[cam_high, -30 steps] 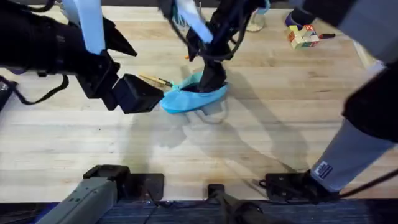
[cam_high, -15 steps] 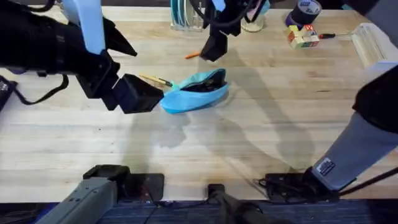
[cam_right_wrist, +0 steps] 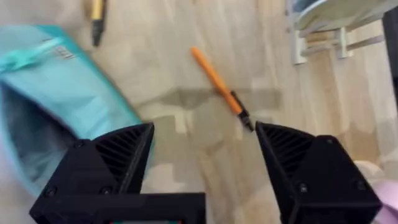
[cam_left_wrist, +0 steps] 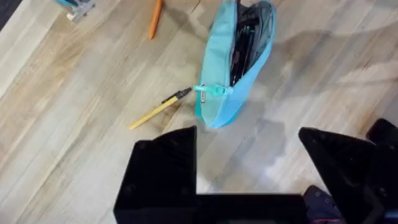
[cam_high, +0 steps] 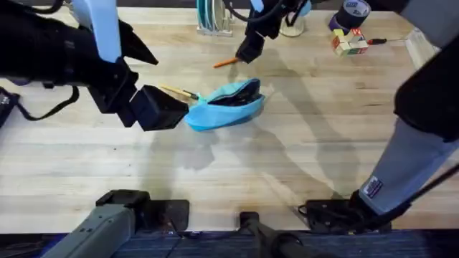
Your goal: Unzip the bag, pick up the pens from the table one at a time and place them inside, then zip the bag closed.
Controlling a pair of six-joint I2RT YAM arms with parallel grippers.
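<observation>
I expect the orange pen [cam_high: 226, 63] to rest on other pens inside when I put it in the turquoise bag's opening [cam_high: 244, 94], because black shapes crowd that opening.
The turquoise bag [cam_high: 224, 109] lies unzipped in the middle of the table [cam_high: 301, 158], its dark lining showing, also in the left wrist view [cam_left_wrist: 217, 93]. The yellowish pen [cam_high: 179, 92] rests just to its left, touching its end [cam_left_wrist: 158, 109]. Beyond the bag lies the orange pen [cam_high: 224, 63]. My right gripper [cam_high: 249, 50] hovers open just right of that orange pen [cam_right_wrist: 214, 78], nothing between its fingers [cam_right_wrist: 118, 162]. My left gripper [cam_high: 166, 107] hangs open left of the bag, above the yellowish pen [cam_right_wrist: 96, 15], holding nothing [cam_left_wrist: 249, 162].
A rack with blue-and-white plates [cam_high: 211, 18] stands at the far edge just behind the orange pen. A coloured block [cam_high: 349, 43], a tape roll [cam_high: 353, 10] and a thin red-and-black tool [cam_high: 377, 41] sit at the far right. The right arm crosses the right side.
My right gripper has lifted out of the bag's opening and moved away to the orange pen. The bag's mouth now shows open. The left arm has stayed still.
</observation>
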